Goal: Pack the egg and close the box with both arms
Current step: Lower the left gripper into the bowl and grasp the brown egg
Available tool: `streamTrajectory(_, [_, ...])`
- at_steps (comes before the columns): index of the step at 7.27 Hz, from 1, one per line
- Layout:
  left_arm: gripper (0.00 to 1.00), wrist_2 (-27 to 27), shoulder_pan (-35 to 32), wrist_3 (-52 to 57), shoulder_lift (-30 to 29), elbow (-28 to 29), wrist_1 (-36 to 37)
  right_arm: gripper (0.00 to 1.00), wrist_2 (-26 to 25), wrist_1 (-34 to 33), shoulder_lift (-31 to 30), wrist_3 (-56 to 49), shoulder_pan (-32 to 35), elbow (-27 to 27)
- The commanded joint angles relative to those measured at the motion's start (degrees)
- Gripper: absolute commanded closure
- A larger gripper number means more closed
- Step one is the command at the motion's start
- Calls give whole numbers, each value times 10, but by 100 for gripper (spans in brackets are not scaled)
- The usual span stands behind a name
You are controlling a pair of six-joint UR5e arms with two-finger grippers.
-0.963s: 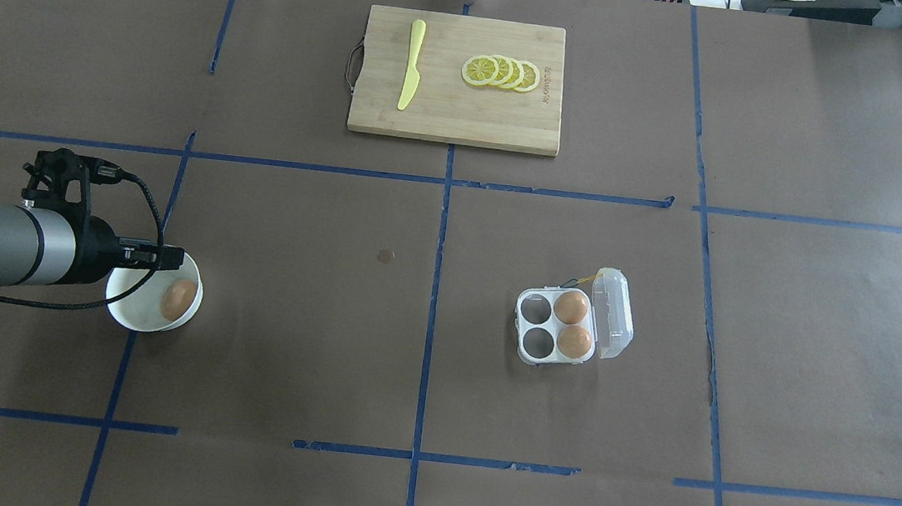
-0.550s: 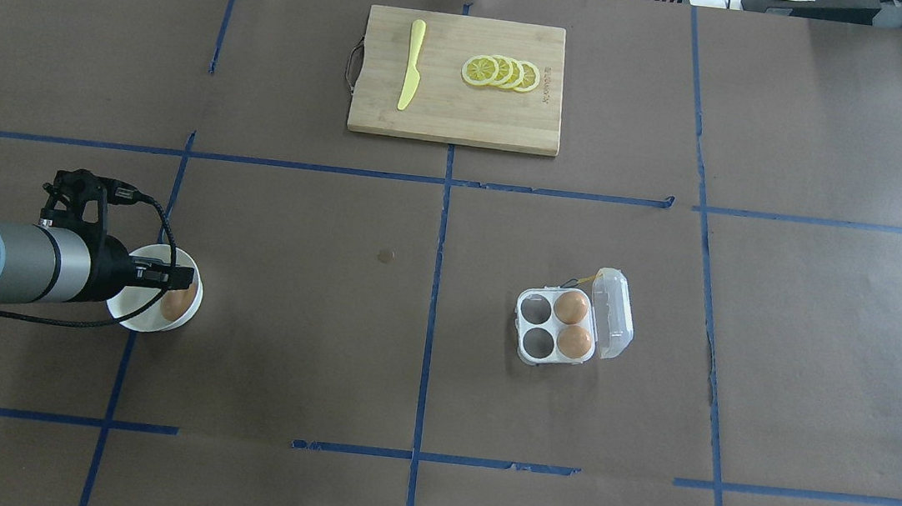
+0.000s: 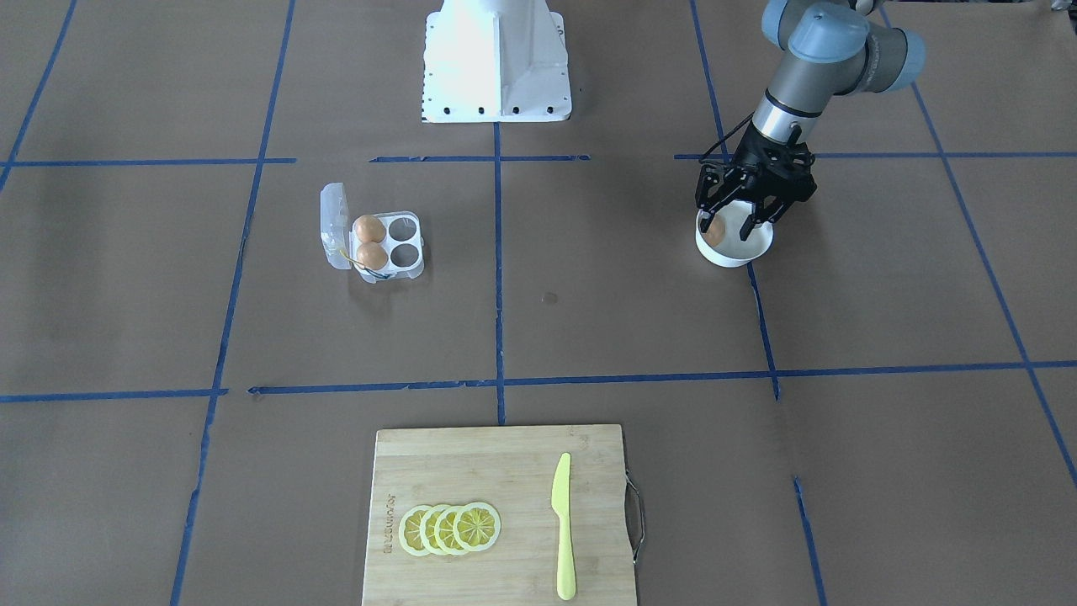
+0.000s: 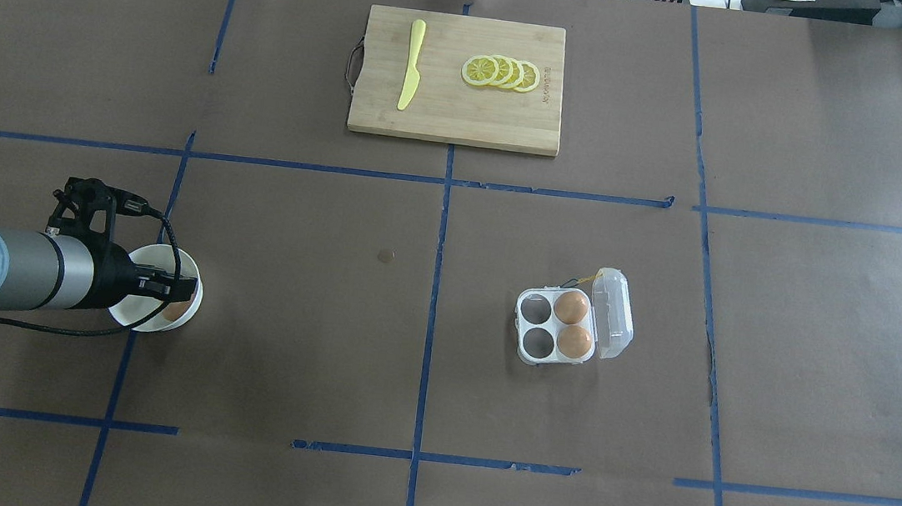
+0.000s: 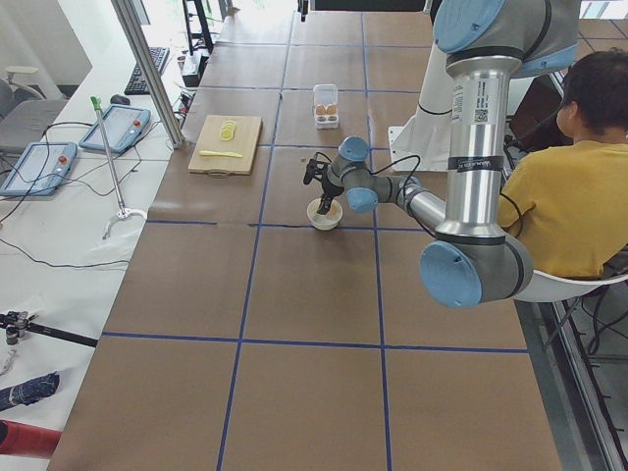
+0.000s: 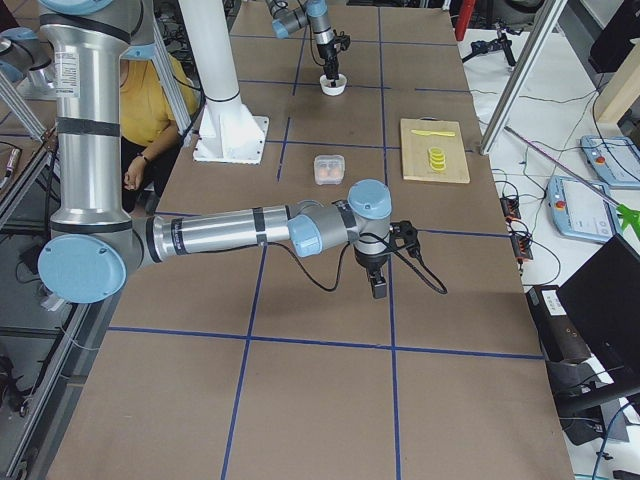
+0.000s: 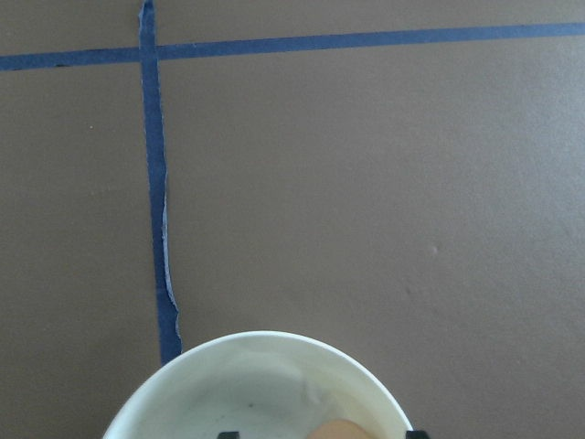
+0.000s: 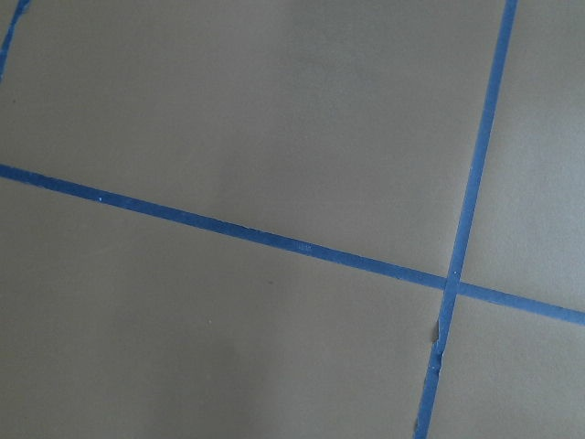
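The robot should expect the bowl (image 3: 734,256) to be empty when it lifts the egg out, because plain white inside (image 3: 734,222) shows beside the egg.
An orange-brown egg (image 3: 715,232) lies in a white bowl (image 3: 740,252) on the robot's left side. My left gripper (image 3: 727,224) is open and reaches down into the bowl, with one finger on each side of the egg. From overhead the gripper (image 4: 184,289) partly covers the egg (image 4: 177,310). The left wrist view shows the bowl rim (image 7: 265,340) and the egg's top (image 7: 338,429). The clear box (image 4: 554,328) stands open, lid (image 4: 614,314) tilted back, with two eggs (image 4: 572,306) (image 4: 574,341) in it. My right gripper (image 6: 379,287) hangs over bare table; I cannot tell whether it is open.
A wooden cutting board (image 4: 506,125) at the far middle holds lemon slices (image 4: 501,72) and a yellow knife (image 4: 411,64). The white base block (image 3: 496,59) is at the robot's edge. A seated person (image 5: 569,186) is beside the table.
My left gripper has moved back and down from the bowl's far rim onto the egg, which it now partly covers. The box has not moved.
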Motion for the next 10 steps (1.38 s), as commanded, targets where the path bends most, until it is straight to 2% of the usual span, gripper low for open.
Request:
streamTrajectory(1, [32,-1,0,13,1,1,0,0,0,0,-1,0,0,0])
streamTrajectory(10, [31,-4,20,28,-1,24,-4,0,0,0,-1,0,0,0])
